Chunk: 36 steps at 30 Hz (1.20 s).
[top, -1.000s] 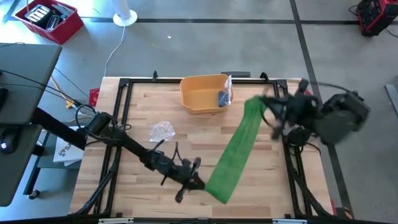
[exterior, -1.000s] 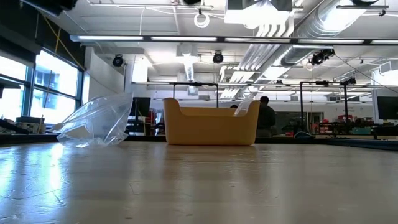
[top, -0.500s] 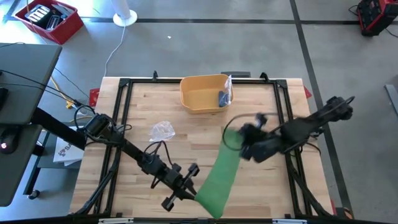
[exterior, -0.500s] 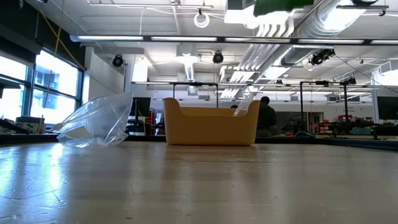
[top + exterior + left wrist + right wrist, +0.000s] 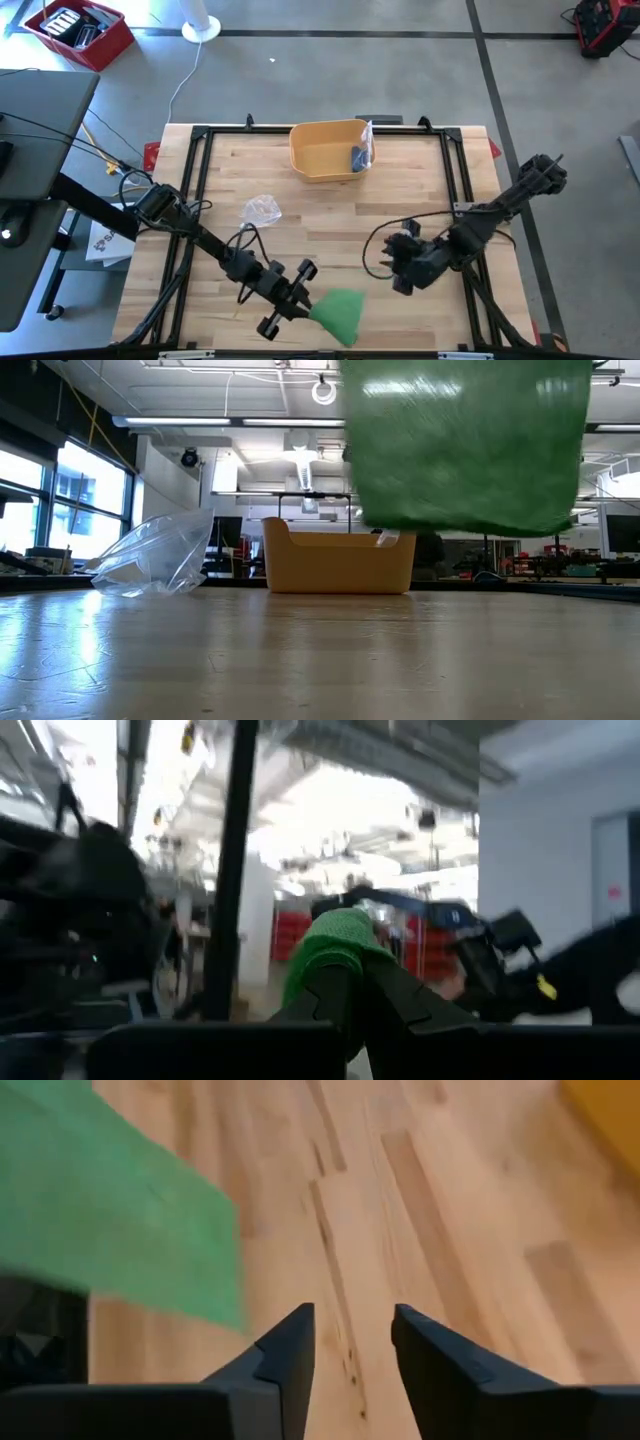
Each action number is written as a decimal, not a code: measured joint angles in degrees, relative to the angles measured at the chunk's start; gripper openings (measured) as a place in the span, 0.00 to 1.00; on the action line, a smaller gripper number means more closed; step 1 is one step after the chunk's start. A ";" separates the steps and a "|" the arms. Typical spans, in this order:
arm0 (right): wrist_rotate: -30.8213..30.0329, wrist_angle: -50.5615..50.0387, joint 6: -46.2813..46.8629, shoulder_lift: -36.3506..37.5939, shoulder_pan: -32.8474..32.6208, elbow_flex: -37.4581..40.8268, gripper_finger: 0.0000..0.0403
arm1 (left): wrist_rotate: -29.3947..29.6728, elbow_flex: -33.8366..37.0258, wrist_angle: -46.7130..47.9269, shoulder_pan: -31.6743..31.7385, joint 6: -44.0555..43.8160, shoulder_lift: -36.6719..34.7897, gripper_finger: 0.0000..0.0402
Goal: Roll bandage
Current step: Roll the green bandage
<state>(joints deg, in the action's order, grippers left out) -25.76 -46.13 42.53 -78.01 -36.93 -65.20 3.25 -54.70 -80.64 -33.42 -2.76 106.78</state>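
Observation:
The green bandage (image 5: 342,318) is spreading out slack from its bunched end (image 5: 316,311), so it will come out into a long, narrow piece when I pull on it.
The green bandage (image 5: 340,314) hangs bunched near the table's front edge, from my left gripper (image 5: 298,303), which is shut on it. In the low view the bandage (image 5: 462,445) fills the top of the picture, and its lower edge is clear of the wooden table (image 5: 300,230). My right gripper (image 5: 402,266) stands open over the table's right middle, with nothing between its fingers. In the right wrist view the bandage (image 5: 110,1230) floats apart from them. My left gripper pinches a bunched end of the bandage (image 5: 335,942) between its two fingers (image 5: 352,1002). The fingers slant upward, toward the table's right. The cloth hangs slack from them, clear of the table.
A yellow bin (image 5: 322,150) stands at the table's far middle, with a blue item and a plastic sleeve (image 5: 362,152) at its right end. A crumpled clear bag (image 5: 260,209) lies left of centre. Black frame rails (image 5: 200,160) run round the table.
My right gripper has swung down from high at the far right toward the table's middle and has let go of the bandage's far end. The bandage was stretched between both grippers and has fallen slack; it now hangs bunched from my left gripper, which has tipped upward.

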 joint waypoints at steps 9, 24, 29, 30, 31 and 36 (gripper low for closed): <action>-10.86 11.72 -12.56 -3.19 -14.34 -3.24 0.33 | 9.61 0.00 -2.72 -0.07 3.14 -0.13 0.01; -2.48 31.74 -12.80 -26.83 -11.41 -3.02 0.33 | 36.90 3.31 33.42 8.47 0.44 -0.02 0.01; -0.03 33.15 -16.66 -29.18 -6.89 -3.02 0.33 | 39.96 7.70 32.85 11.72 -0.18 -0.02 0.01; 1.39 33.70 -17.94 -29.45 -5.83 -3.02 0.33 | 40.19 8.49 32.44 12.38 -0.20 -0.02 0.01; 2.94 34.81 -19.63 -29.62 -4.93 -3.02 0.33 | 40.33 9.44 31.16 13.00 -0.20 -0.02 0.01; 10.91 41.46 -27.95 -31.38 -0.05 -3.02 0.33 | 40.63 13.45 26.27 15.35 -0.19 -0.02 0.01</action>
<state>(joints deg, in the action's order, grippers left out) -14.84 -4.67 14.57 -109.39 -36.98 -68.23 43.88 -41.25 -54.37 -18.08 -2.95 106.76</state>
